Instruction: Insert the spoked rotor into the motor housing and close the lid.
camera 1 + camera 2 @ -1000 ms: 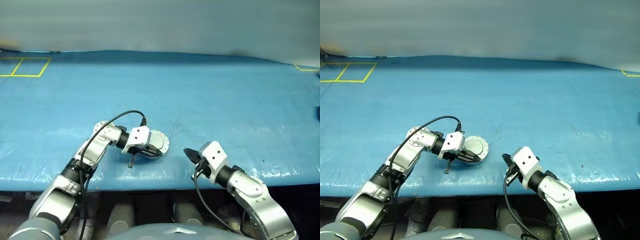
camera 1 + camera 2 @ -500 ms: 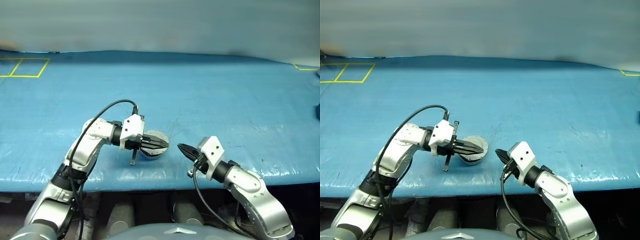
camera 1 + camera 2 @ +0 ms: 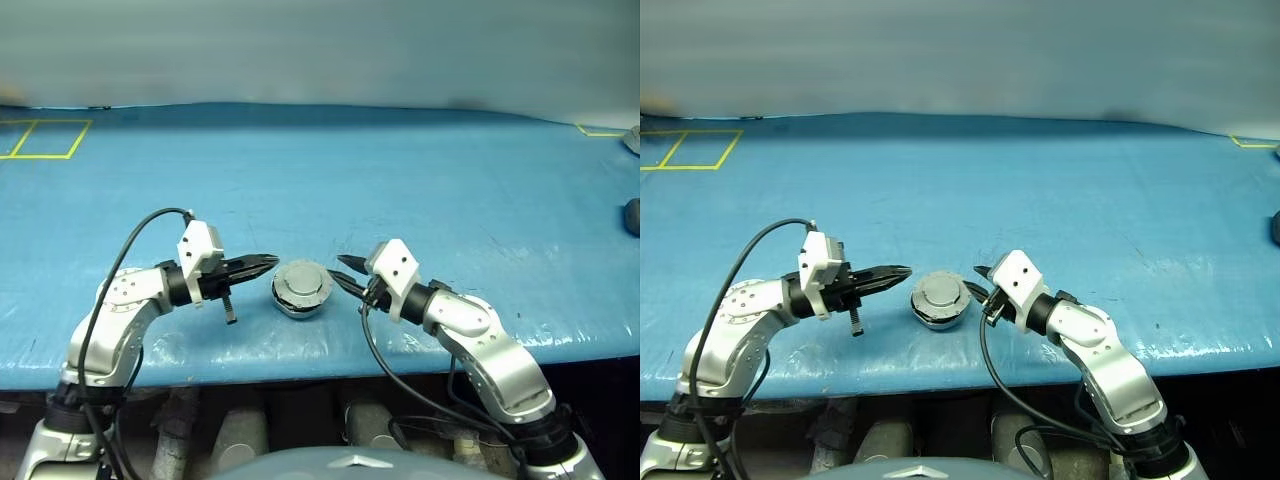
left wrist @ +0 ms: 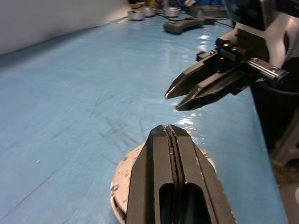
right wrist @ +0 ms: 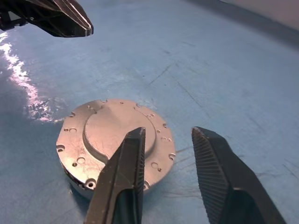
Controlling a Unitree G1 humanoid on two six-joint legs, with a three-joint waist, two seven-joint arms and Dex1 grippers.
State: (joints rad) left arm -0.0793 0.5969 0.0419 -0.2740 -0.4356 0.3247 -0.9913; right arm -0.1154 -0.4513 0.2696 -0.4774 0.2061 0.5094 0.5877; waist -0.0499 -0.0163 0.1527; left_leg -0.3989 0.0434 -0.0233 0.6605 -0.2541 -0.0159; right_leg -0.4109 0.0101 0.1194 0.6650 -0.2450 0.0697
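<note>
The lid's near edge (image 3: 295, 306) is off the motor housing, showing a dark gap, so I should return my right gripper and grip the lid's sides (image 5: 172, 156) to settle it.
The motor housing (image 3: 301, 302) sits near the table's front edge with the lid (image 3: 302, 280) lying tilted on top, plain grey side with its raised centre circle (image 5: 111, 129) facing up. The spoked rotor is hidden. My left gripper (image 3: 273, 262) hovers just left of the lid, shut, with nothing in it and its tips pointing at the housing (image 4: 122, 173). My right gripper (image 3: 338, 271) is just right of the housing, its fingers (image 5: 135, 154) open with nothing between them. Both grippers stand apart from the lid.
The blue table cover (image 3: 420, 190) stretches far behind the housing. Yellow tape squares (image 3: 45, 138) mark the far left corner. A dark object (image 3: 631, 215) lies at the right edge. The table's front edge (image 3: 300, 355) runs close below both grippers.
My left gripper has drawn back to the left, off the lid, staying shut. My right gripper has come in toward the housing from the right and opened.
</note>
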